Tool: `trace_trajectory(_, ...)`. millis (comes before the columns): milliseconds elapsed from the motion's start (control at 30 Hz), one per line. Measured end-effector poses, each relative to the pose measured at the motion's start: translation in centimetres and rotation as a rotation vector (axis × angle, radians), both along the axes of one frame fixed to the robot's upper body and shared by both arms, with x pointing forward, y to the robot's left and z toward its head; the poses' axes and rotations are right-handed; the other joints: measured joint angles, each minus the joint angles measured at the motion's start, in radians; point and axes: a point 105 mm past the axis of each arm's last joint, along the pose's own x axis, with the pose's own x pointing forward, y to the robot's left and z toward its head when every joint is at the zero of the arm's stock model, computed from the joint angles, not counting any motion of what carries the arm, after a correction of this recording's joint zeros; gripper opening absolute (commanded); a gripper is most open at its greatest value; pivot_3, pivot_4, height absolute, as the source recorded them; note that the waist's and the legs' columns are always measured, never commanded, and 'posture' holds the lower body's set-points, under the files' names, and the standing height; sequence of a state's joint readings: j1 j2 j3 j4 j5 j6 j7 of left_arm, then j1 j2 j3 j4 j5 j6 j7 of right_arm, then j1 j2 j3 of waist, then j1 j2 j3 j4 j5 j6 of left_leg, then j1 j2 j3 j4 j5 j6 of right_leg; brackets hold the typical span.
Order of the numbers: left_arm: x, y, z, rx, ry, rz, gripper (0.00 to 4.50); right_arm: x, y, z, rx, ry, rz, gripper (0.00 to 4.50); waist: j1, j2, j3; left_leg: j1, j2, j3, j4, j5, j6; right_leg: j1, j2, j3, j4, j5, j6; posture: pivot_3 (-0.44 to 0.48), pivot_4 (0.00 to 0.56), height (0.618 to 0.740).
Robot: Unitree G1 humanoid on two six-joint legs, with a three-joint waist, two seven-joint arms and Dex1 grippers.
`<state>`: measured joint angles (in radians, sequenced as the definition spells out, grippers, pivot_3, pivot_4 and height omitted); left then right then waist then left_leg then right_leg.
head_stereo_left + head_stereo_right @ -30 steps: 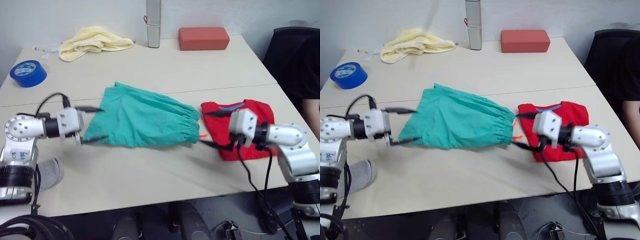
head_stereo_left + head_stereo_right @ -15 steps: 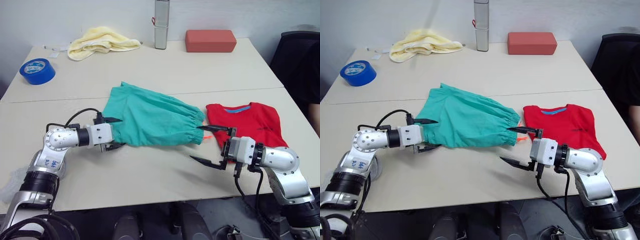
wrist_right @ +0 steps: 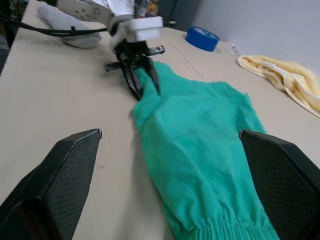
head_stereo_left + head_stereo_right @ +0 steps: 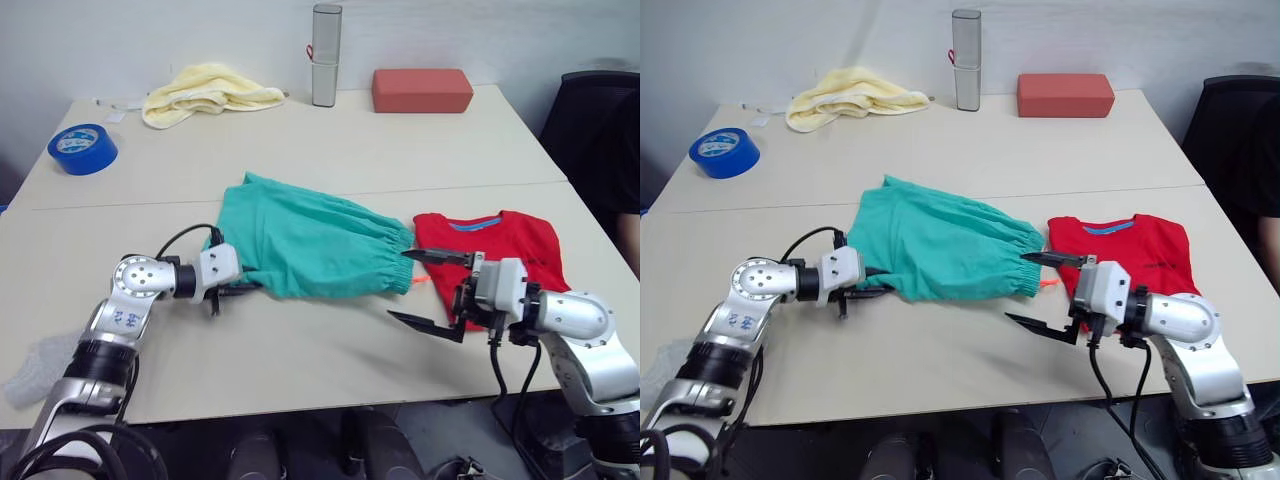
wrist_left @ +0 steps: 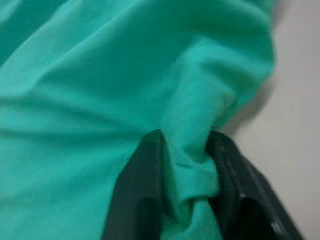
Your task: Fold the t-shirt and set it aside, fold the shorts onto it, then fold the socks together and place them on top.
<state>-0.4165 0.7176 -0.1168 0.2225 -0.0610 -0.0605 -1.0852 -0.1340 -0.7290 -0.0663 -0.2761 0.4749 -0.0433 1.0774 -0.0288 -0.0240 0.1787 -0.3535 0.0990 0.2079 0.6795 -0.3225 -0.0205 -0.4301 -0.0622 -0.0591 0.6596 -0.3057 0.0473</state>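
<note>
An orange cord [image 4: 420,279] sticks out past the waistband [image 4: 401,262], so I expect the waistband to pull a loose loop of cord along when I fold the shorts over.
The teal shorts [image 4: 310,245] lie flat mid-table, waistband toward the folded red t-shirt [image 4: 500,248] on the right. My left gripper [image 4: 245,290] is at the shorts' near left corner, shut on a pinch of the teal fabric [image 5: 187,165] between its black fingers [image 5: 145,170]. Just off the waistband's near corner, my right gripper [image 4: 398,285] hovers open with nothing in it, close to the t-shirt's left edge. A grey sock [image 4: 35,360] lies at the table's front left edge.
A blue tape roll [image 4: 82,148] sits far left. At the back of the table are a yellow towel [image 4: 210,90], a silver cylinder [image 4: 325,55] and a red-brown block [image 4: 422,90]. A black chair [image 4: 600,130] stands to the right.
My left gripper has reached the shorts' near left corner and shut on the fabric. The right gripper stays open beside the waistband. The camera view has shifted.
</note>
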Motion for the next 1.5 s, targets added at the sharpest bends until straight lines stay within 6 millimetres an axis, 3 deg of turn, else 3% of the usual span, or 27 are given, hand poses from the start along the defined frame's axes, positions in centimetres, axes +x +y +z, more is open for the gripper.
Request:
trace_trajectory(33,-1.0,-0.1,-0.1,0.009,0.025,-0.023,0.09,0.0,-0.3,0.0,-0.003,0.001,-0.011,4.5,-0.001,0.0,0.0,0.0,0.0,0.0,0.0,-0.001,0.0,0.0,0.0,0.0,0.0,0.0,0.0,0.0,0.15,0.74)
trace_trajectory(67,-2.1,-0.3,-0.2,0.014,0.05,-0.041,0.04,-0.1,-0.6,0.0,-0.001,0.004,-0.018,4.5,-0.002,0.0,0.0,0.0,0.001,0.0,0.0,-0.001,-0.001,-0.001,0.0,0.0,0.0,-0.001,0.0,0.0,0.15,0.74)
trace_trajectory(267,-8.0,-1.3,-1.2,0.04,0.187,-0.059,0.04,-1.2,-1.3,-1.3,-0.031,0.073,-0.002,4.5,-0.001,0.0,0.0,0.0,0.001,0.0,-0.001,-0.002,0.0,-0.001,0.0,0.003,-0.001,-0.002,0.0,0.0,0.15,0.74)
trace_trajectory(467,-9.5,-2.0,-1.0,0.006,0.178,0.011,0.04,-1.5,-1.9,-1.7,-0.045,0.095,-0.009,4.5,0.0,-0.001,0.001,0.001,0.001,-0.003,-0.001,-0.004,0.005,0.001,-0.004,0.004,-0.002,-0.001,-0.002,0.0,0.15,0.74)
trace_trajectory(633,-9.2,-1.7,0.2,-0.161,0.251,0.092,1.38,-1.9,-2.4,-2.7,0.034,0.26,-0.054,4.5,0.0,-0.001,0.001,0.0,0.001,-0.004,-0.002,-0.004,0.004,0.0,-0.004,0.003,-0.002,-0.001,-0.002,0.0,0.15,0.74)
trace_trajectory(767,-9.2,-0.4,3.5,-0.215,0.248,0.027,2.62,-1.9,-3.4,-2.0,0.076,0.331,-0.111,4.5,-0.001,-0.001,0.001,0.0,0.002,-0.004,-0.002,-0.005,0.004,0.0,-0.004,0.003,-0.002,-0.001,-0.002,0.0,0.15,0.74)
trace_trajectory(867,-8.5,-0.2,7.2,-0.357,0.274,-0.039,2.62,-2.8,-3.9,-1.9,0.102,0.456,-0.125,4.5,0.001,-0.001,0.002,0.0,0.001,-0.005,-0.003,-0.005,0.004,0.0,-0.004,0.002,-0.002,-0.001,-0.002,0.0,0.15,0.74)
trace_trajectory(933,-7.9,-0.3,9.5,-0.444,0.275,-0.059,2.23,-3.5,-4.2,-2.2,0.136,0.581,-0.144,4.5,0.005,-0.001,0.002,0.0,0.001,-0.007,-0.003,-0.004,0.004,0.001,-0.004,0.001,-0.003,-0.001,-0.002,0.0,0.15,0.74)
trace_trajectory(1000,-7.5,-1.1,10.3,-0.456,0.263,-0.084,1.71,-3.8,-4.4,-2.7,0.186,0.705,-0.188,4.5,0.003,-0.001,0.002,0.0,0.0,-0.006,-0.003,-0.004,0.003,0.002,-0.004,0.002,-0.004,-0.001,-0.001,0.0,0.15,0.74)
trace_trajectory(1167,-5.3,-3.4,6.0,-0.352,0.239,-0.075,0.09,-3.5,-4.6,-3.3,0.362,0.93,-0.323,4.5,-0.002,-0.003,0.003,0.0,-0.002,-0.006,-0.004,-0.004,0.002,0.001,-0.003,0.006,-0.007,0.0,0.001,0.0,0.15,0.74)
trace_trajectory(1300,-2.5,-4.7,3.7,-0.317,0.14,-0.005,0.02,-3.3,-3.8,-3.7,0.46,1.048,-0.419,4.5,0.001,-0.005,0.003,-0.002,-0.001,-0.006,-0.005,-0.004,0.002,0.0,-0.003,0.006,-0.007,0.001,0.001,0.0,0.15,0.74)
trace_trajectory(1500,0.8,-4.8,1.7,-0.3,0.075,0.125,0.02,-3.9,-0.9,-5.2,0.589,1.282,-0.476,4.5,0.0,-0.006,0.003,-0.002,-0.001,-0.006,-0.007,-0.004,0.001,-0.001,-0.002,0.005,-0.009,0.001,0.001,0.0,0.15,0.74)
